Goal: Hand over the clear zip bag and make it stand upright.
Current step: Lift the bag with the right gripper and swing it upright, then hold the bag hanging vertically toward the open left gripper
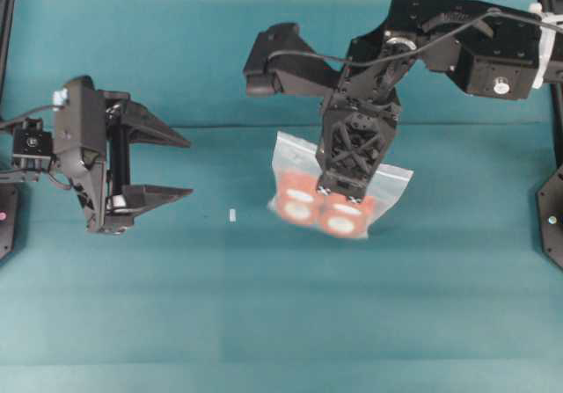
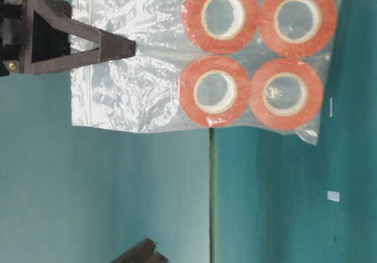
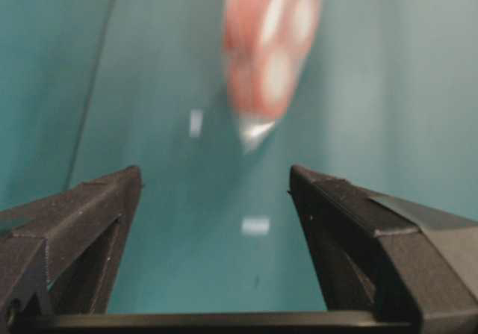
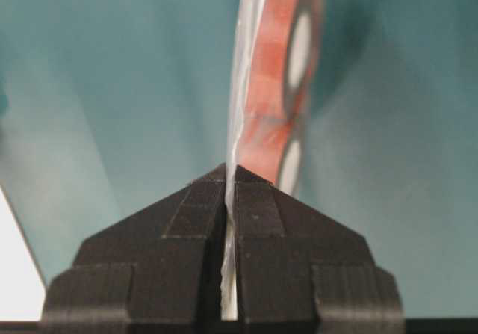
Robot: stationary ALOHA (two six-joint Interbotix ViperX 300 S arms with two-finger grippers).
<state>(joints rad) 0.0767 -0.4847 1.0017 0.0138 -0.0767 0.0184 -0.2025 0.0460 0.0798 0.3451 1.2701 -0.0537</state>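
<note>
The clear zip bag's near side edge (image 1: 277,166) is a long way from my left gripper's fingers, so my right gripper should first carry it closer (image 1: 236,182). My left gripper should reach in after that.
The clear zip bag (image 1: 294,159) holds several orange-red tape rolls (image 1: 299,203) with white cores. My right gripper (image 1: 340,192) is shut on the bag's empty plastic part and holds it off the teal table, the rolls hanging at the far end. In the right wrist view the jaws (image 4: 230,175) pinch the bag's thin edge (image 4: 240,65). The table-level view shows the bag (image 2: 141,86) flat-on, with the gripper (image 2: 131,47) clamped on it. My left gripper (image 1: 180,164) is open and empty, left of the bag and apart from it. Its wrist view (image 3: 215,177) shows the bag (image 3: 269,42) blurred ahead.
A small white scrap (image 1: 233,214) lies on the teal table between the two grippers, and it also shows in the left wrist view (image 3: 255,226). A fold line in the cloth (image 1: 220,127) runs across the table behind the bag.
</note>
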